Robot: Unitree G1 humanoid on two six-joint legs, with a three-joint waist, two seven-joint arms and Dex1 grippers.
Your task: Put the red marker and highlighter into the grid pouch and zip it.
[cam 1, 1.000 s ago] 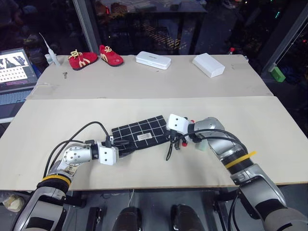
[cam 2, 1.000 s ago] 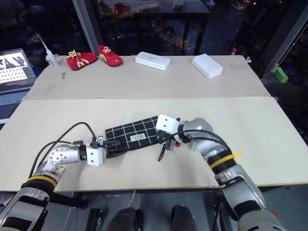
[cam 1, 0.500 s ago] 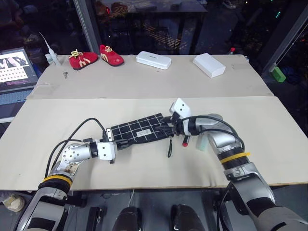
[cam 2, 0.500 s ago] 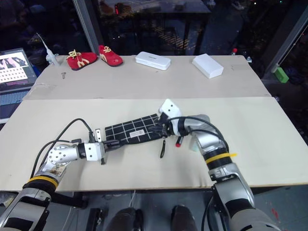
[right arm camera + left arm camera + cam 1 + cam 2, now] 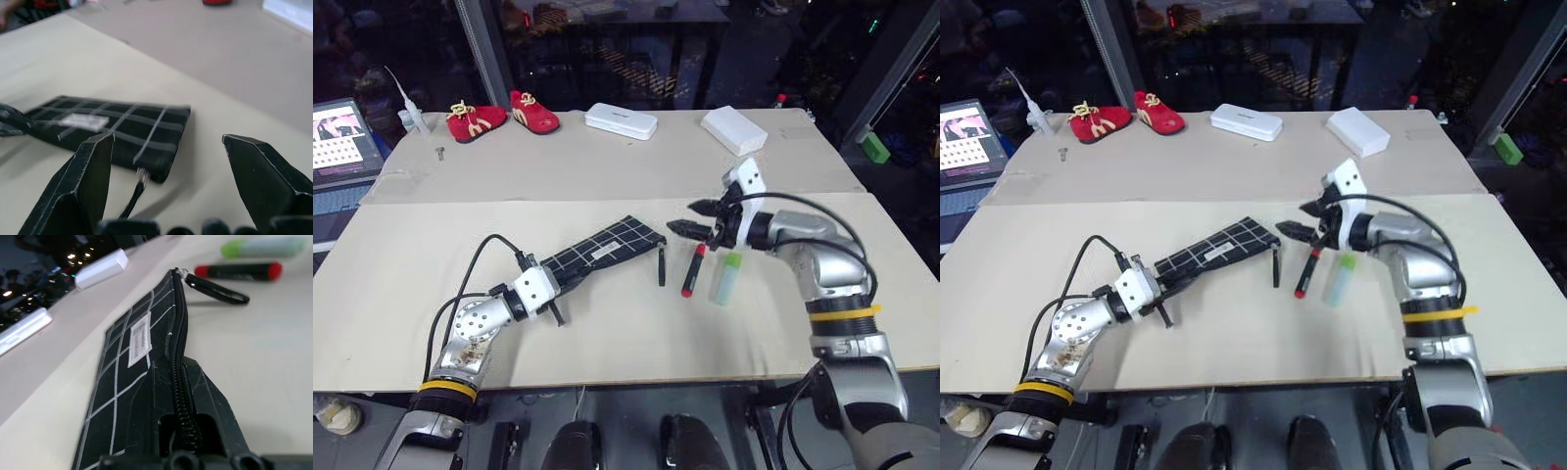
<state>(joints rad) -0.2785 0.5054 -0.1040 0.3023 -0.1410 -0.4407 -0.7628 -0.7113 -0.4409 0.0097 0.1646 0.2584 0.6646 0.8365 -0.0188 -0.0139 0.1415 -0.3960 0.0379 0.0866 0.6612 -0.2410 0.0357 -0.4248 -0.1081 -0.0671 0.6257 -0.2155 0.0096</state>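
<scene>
My left gripper pins only one end of the grid pouch (image 5: 564, 276), so the pouch's loose end (image 5: 643, 235) will bend when I push the light-green highlighter inside.
The grid pouch (image 5: 607, 247) lies slanted across the middle of the table, its zipper strap (image 5: 661, 266) trailing off its right end. My left gripper (image 5: 558, 279) is shut on the pouch's left end, and the zipper edge (image 5: 180, 347) runs out from between its fingers. The red marker (image 5: 692, 269) lies on the table just right of the strap, with the light-green highlighter (image 5: 726, 278) beside it. My right gripper (image 5: 700, 217) hangs open above the marker, a little right of the pouch's end, with nothing between its fingers (image 5: 83, 186).
Two white cases (image 5: 621, 120) (image 5: 735, 130) and a pair of red shoes (image 5: 475, 119) sit along the far side of the table. A laptop (image 5: 337, 132) stands at the far left. A small green block (image 5: 874, 147) is off the table's right.
My right gripper has let go at the pouch's right end, opened, and risen to the right, uncovering the marker and highlighter. The left gripper has closed on the pouch; its wrist has rolled.
</scene>
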